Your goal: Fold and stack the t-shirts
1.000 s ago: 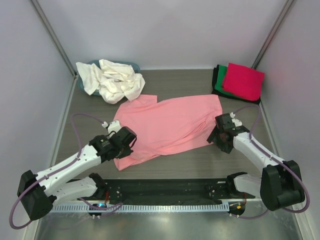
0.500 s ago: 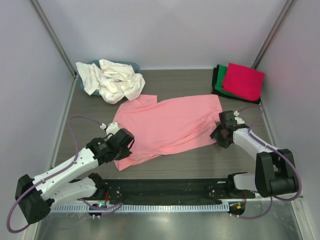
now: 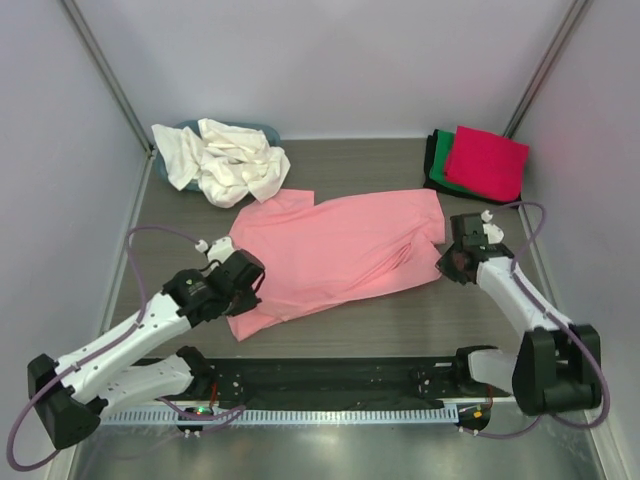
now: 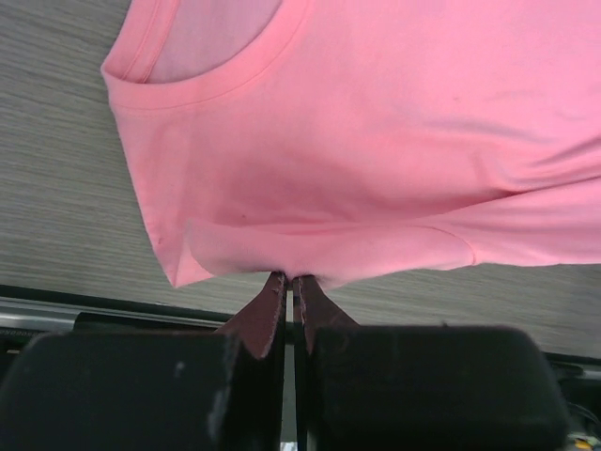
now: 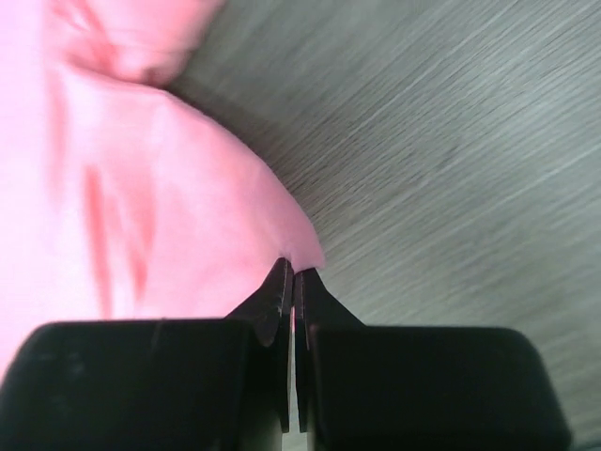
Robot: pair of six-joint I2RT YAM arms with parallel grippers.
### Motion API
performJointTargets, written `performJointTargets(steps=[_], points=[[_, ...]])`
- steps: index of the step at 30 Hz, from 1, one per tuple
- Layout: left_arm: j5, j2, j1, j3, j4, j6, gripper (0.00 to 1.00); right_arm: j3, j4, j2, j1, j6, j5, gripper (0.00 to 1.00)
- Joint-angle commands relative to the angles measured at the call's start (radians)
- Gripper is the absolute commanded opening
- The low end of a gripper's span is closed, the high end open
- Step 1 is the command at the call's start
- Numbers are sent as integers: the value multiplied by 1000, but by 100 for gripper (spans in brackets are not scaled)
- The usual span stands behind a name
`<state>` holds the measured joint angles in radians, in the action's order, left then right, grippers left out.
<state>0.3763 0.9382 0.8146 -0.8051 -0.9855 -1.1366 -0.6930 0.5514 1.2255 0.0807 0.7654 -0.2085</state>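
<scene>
I can see that the pink t-shirt's near edge slants (image 3: 244,328) toward the black rail below the collar. My left gripper should pull that edge toward the cream heap (image 3: 236,177) to make it straight.
A salmon pink t-shirt (image 3: 335,250) lies spread across the middle of the table, collar toward the left. My left gripper (image 3: 250,285) is shut on its near left edge, and the left wrist view shows the tips (image 4: 291,282) pinching a fold of pink cloth (image 4: 357,141) below the collar. My right gripper (image 3: 447,263) is shut on the shirt's right edge; in the right wrist view the fingertips (image 5: 294,272) clamp the pink hem (image 5: 141,188). Cream white t-shirts (image 3: 225,160) lie crumpled at the back left. A folded magenta red t-shirt (image 3: 487,162) tops green (image 3: 442,152) and black (image 3: 431,175) ones.
The cream heap sits over a teal-blue tub (image 3: 262,129) in the back left corner. The folded stack occupies the back right corner. Grey walls close in the table on three sides. A black rail (image 3: 320,380) with the arm bases runs along the near edge.
My right gripper has closed on the pink shirt's right edge, and that arm has shifted right and back. My left gripper stays shut on the shirt, shifted slightly left.
</scene>
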Motion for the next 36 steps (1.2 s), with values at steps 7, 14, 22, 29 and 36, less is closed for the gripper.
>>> performJointTargets(steps=[7, 14, 22, 29, 36], points=[[-91, -88, -5, -163, -195, 32, 0, -71, 393, -431, -6, 66, 49, 1], [-174, -151, -5, -197, -303, 47, 0, -123, 606, -642, -6, 71, 67, 1], [-154, -162, -3, -218, -369, 84, 0, -185, 736, -719, -6, 5, 31, 1], [-119, -44, -5, -213, -260, 141, 0, -111, 639, -661, -6, -17, 72, 1], [3, 192, -44, -414, -234, 279, 0, -140, 497, -459, -4, -67, 35, 1]])
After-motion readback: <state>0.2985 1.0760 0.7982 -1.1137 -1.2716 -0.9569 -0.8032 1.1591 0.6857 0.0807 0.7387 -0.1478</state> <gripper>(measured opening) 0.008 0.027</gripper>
